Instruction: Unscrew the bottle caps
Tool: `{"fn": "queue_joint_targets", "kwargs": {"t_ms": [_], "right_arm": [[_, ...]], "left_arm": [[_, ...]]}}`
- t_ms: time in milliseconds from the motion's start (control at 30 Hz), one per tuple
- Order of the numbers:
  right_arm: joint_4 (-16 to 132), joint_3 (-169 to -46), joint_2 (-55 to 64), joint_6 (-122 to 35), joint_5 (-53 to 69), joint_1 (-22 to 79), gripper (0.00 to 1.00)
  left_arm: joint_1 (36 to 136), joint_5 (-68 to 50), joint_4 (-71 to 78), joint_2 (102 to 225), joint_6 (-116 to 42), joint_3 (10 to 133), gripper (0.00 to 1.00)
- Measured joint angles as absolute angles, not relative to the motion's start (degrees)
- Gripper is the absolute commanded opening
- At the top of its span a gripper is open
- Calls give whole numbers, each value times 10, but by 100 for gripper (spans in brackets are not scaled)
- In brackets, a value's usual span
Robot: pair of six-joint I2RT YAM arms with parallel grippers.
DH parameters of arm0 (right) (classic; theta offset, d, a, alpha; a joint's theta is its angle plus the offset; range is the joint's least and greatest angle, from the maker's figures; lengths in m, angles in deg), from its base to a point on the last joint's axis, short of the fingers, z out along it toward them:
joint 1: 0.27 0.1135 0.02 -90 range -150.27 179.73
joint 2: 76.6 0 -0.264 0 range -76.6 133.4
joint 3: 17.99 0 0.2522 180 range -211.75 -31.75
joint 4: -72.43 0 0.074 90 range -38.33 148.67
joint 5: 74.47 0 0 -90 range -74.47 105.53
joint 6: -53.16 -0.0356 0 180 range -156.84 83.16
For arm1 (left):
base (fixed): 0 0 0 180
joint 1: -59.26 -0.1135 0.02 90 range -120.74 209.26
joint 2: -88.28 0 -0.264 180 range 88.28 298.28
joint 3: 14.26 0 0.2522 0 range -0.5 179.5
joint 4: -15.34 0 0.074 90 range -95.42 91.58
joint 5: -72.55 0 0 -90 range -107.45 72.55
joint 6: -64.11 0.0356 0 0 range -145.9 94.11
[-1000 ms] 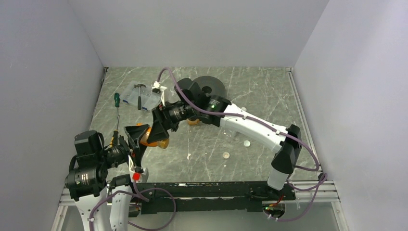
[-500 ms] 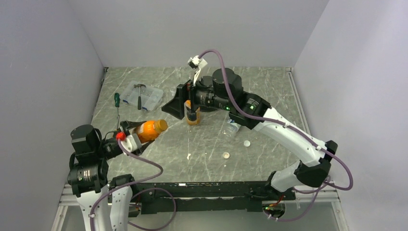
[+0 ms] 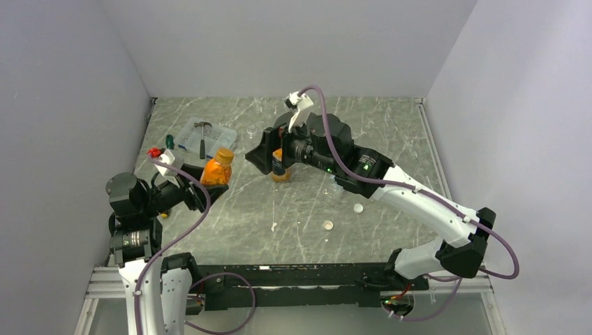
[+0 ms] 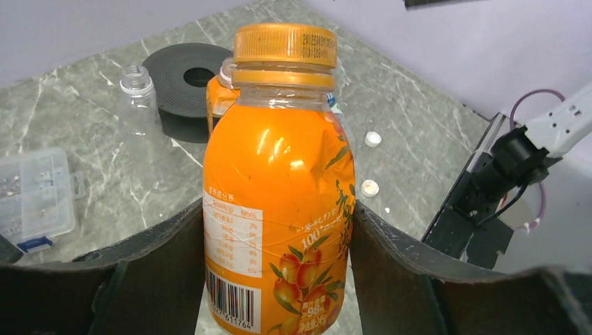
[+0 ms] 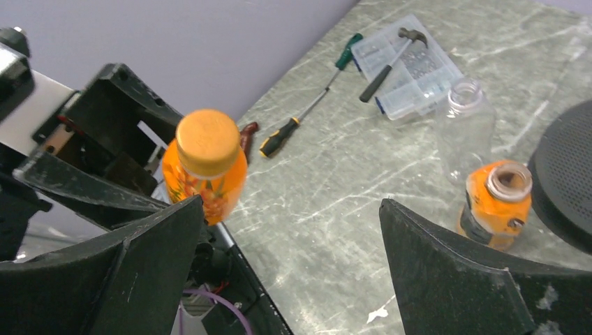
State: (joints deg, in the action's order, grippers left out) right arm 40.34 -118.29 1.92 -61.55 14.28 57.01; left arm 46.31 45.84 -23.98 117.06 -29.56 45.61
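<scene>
The orange cap (image 5: 208, 142) is outside the open fingers of my right gripper. Next, I move my right gripper across and centre its fingers around the cap (image 3: 225, 155) before I twist.
My left gripper (image 4: 278, 209) is shut on a short orange bottle (image 4: 279, 209) and holds it upright above the table's left side (image 3: 215, 173). Its orange cap (image 4: 285, 45) sits on the neck and shows in the right wrist view too (image 5: 208, 142). My right gripper (image 5: 291, 202) hangs open and empty right of it (image 3: 269, 155), fingers pointing at the held bottle. A short orange bottle (image 5: 497, 202) with a dark label stands uncapped beside the right gripper (image 3: 280, 167). A clear bottle (image 5: 464, 125) stands open behind it. Two white caps (image 3: 358, 207) (image 3: 328, 225) lie loose on the table.
A clear plastic box (image 3: 209, 136) with a hammer on it sits at the back left, with a green-handled screwdriver (image 3: 168, 143) and an orange-handled one (image 5: 286, 132) nearby. A big black disc (image 4: 188, 77) lies at the back centre, mostly behind the right arm in the top view.
My right gripper came off the held bottle, opened wide and drew back toward the rear centre. My left arm swung the orange bottle from tilted to upright, farther back.
</scene>
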Motion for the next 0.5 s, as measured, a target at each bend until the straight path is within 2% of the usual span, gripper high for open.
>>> {"fn": "queue_joint_targets", "kwargs": {"t_ms": [300,500], "right_arm": [[364,-1120,-51,-646,248,591,100],[244,-1080,-153,-706,295,592,100]], "left_arm": [[463,439,-207,1174,-348,447,21],[463,444,-190,1176,-352,447,22]]}}
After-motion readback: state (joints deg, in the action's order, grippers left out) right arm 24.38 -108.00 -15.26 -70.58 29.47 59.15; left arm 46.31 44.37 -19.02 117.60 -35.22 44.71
